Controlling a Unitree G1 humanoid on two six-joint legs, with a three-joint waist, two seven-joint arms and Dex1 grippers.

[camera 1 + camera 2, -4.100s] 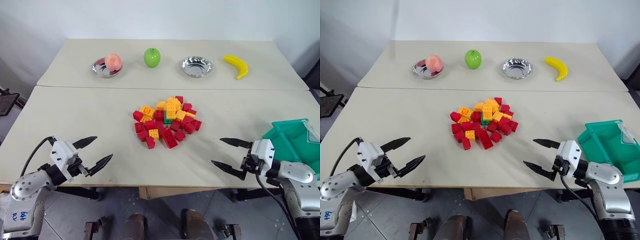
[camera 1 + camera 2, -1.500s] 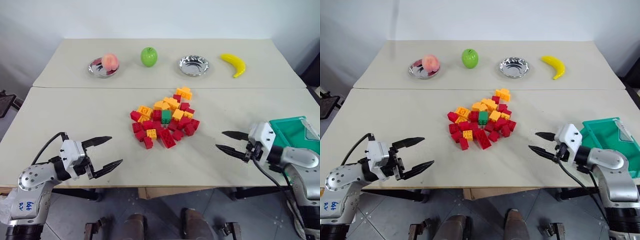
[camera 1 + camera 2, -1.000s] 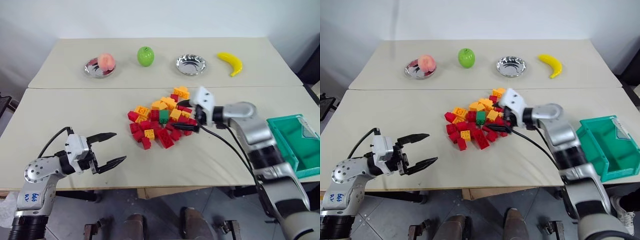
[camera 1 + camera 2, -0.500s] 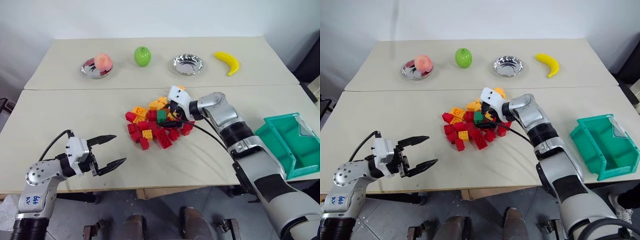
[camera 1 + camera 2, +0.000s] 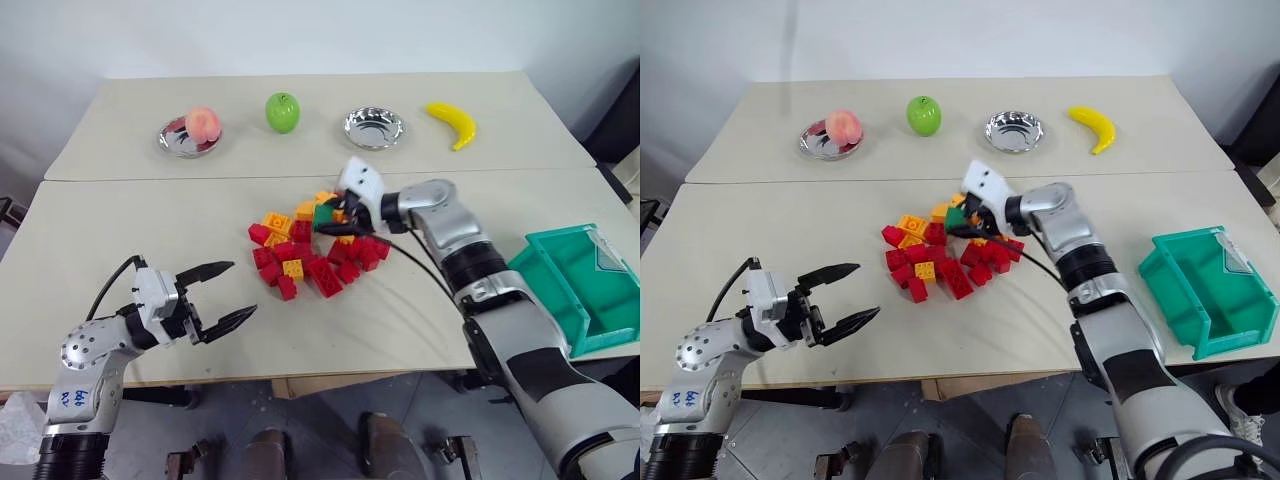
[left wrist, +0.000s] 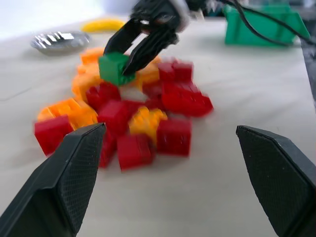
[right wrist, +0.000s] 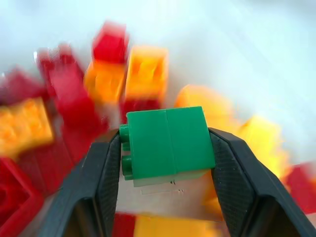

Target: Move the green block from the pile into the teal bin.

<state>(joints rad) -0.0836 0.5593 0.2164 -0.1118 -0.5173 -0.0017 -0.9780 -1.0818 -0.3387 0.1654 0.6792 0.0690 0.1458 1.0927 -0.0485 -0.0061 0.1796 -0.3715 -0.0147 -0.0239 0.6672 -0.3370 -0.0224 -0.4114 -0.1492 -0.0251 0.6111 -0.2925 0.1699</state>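
Observation:
The green block (image 5: 323,215) hangs clear of the bricks and square in my right gripper's fingers, so I go on carrying it until it is above the teal bin's opening (image 5: 1215,290).
The green block (image 7: 165,140) is pinched between the two black fingers of my right gripper (image 5: 326,219), which is shut on it. The block hangs just above the far side of the pile (image 5: 308,256) of red, orange and yellow bricks at the table's middle. The left wrist view shows the same block (image 6: 114,68) held clear of the bricks beneath it. The teal bin (image 5: 586,286) stands at the table's right edge, well away from the pile. My left gripper (image 5: 238,289) is open and holds nothing, near the front left of the table, pointing towards the pile.
Along the far table stand a silver dish with a peach (image 5: 189,131), a green apple (image 5: 283,111), a bare silver dish (image 5: 374,127) and a banana (image 5: 452,124). A seam (image 5: 180,180) runs between the two tables.
My right gripper has shut on the green block and raised it a little off the pile. The left gripper stays where it was, open.

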